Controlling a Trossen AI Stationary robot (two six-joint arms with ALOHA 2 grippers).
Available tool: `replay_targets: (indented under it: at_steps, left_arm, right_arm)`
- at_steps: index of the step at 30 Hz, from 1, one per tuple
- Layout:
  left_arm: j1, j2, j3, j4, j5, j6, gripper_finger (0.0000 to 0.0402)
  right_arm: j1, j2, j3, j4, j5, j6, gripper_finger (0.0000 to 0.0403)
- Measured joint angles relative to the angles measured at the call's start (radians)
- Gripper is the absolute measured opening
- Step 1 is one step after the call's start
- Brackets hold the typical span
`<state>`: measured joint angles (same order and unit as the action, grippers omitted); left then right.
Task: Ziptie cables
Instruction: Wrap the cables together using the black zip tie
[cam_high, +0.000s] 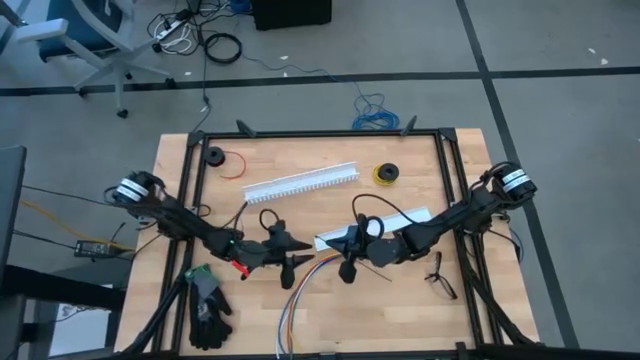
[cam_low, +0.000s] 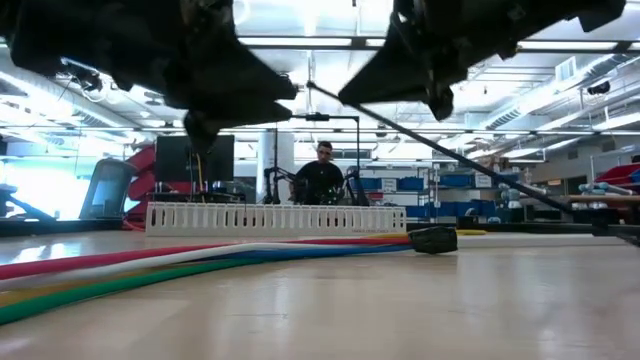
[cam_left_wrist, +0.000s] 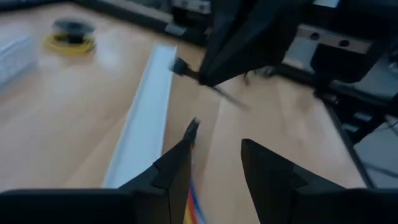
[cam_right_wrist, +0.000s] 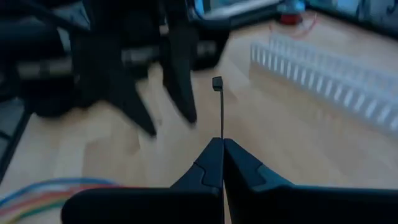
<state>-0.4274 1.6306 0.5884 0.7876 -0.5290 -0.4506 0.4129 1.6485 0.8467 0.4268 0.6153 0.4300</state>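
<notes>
The thin tail (cam_high: 377, 271) sticks out straight at a slant from the robot's right gripper, so the black ziptie (cam_left_wrist: 190, 73) will curve into a smooth arc when the robot bends it.
The cables (cam_high: 296, 292), a loose bundle of coloured wires, lie on the table and run toward its near edge; the low view shows them along the boards (cam_low: 150, 268). My right gripper (cam_right_wrist: 222, 142) is shut on the thin black ziptie (cam_right_wrist: 221, 112) above the table's middle (cam_high: 347, 266). My left gripper (cam_left_wrist: 214, 146) stands open just left of it (cam_high: 293, 262), facing it, with bare table between its fingers. The cables' end (cam_left_wrist: 193, 202) shows beside one left finger. My right gripper pinches the ziptie's strip (cam_right_wrist: 221, 134) between its two fingertips, a short way behind the square head (cam_right_wrist: 217, 83). The fingers come nearly level from the table's right, and the strip runs along them, head end sticking out toward the left gripper. The ziptie is lifted clear; its tail (cam_low: 480, 165) slants away behind.
A white slotted channel (cam_high: 300, 182) and a flat white channel (cam_high: 400, 220) lie behind the grippers. A yellow spool (cam_high: 386, 174), a black spool with red wire (cam_high: 216, 156), black gloves (cam_high: 208, 312) and a small forked object (cam_high: 440, 276) lie around. A black frame (cam_high: 320, 133) borders the table.
</notes>
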Motion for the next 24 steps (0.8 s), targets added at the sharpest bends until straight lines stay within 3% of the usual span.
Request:
replay_targets:
  at_steps: [13,18,24]
  left_arm:
    - [0.027,0.338,0.000,0.780,0.018,0.160,0.0151]
    - [0.055,0.363,0.009,0.784,0.086,0.116,0.0151]
    - [0.068,0.364,0.009,0.784,0.097,0.100,0.0152]
  right_arm:
    - [-0.010,0.000,0.000,0.208,-0.059,-0.067,0.0000]
    - [-0.010,0.000,0.000,0.223,-0.076,-0.068,0.0000]
    - [-0.010,0.000,0.000,0.223,-0.087,-0.068,0.0000]
